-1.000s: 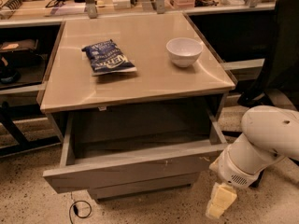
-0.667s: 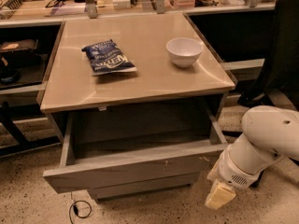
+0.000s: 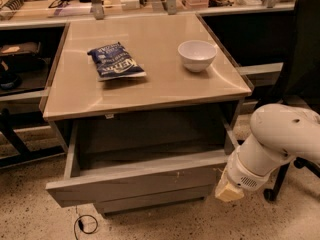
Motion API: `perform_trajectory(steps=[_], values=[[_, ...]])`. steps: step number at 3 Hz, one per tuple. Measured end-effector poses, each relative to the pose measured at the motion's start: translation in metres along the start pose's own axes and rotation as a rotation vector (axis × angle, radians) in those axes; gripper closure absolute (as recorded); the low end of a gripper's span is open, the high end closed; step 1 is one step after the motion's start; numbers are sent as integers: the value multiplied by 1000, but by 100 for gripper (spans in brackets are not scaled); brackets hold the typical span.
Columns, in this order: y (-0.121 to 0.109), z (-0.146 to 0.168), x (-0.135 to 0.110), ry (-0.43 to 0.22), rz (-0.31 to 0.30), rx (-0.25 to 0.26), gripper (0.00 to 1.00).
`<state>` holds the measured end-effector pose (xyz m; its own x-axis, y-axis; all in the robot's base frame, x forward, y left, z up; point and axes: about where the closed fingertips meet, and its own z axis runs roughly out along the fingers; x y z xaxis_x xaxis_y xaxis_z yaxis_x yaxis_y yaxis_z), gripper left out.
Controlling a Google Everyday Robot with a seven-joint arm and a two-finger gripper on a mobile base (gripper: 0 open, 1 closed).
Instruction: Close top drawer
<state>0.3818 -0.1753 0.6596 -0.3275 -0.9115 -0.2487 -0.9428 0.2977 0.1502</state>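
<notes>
The robot's gripper hangs just beyond the end corner of the top drawer (image 3: 223, 160), so the robot should bring it in against the front panel's front side (image 3: 196, 173) and push the drawer inward.
The top drawer (image 3: 135, 183) is a wide grey wooden box pulled out from under the tan tabletop (image 3: 150, 89). It stands open and looks empty inside. Its long plain front panel faces me and carries small white scuffs. My gripper (image 3: 228, 190) hangs at the end of the white arm (image 3: 277, 134), just beyond the right end of the drawer front, close to its corner. Only a pale yellowish tip of the gripper shows.
A blue chip bag (image 3: 115, 61) and a white bowl (image 3: 197, 55) sit on the tabletop. A narrower grey drawer front (image 3: 150, 200) lies under the open drawer. A black cable (image 3: 86, 224) lies on the speckled floor. A dark chair (image 3: 300, 59) stands at right.
My gripper has moved a little left and toward the back, closer to the right end of the drawer front. The drawer has stayed open.
</notes>
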Motion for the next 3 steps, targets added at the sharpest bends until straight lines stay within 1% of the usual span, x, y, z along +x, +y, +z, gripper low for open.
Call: perform_trajectory(steps=[1,2,3], values=[[-31,-3,-31,-14,-56,30,100],[-51,-1,-52,-20,-90,41,100],[-51,-1,-52,-20,-90,41,81]])
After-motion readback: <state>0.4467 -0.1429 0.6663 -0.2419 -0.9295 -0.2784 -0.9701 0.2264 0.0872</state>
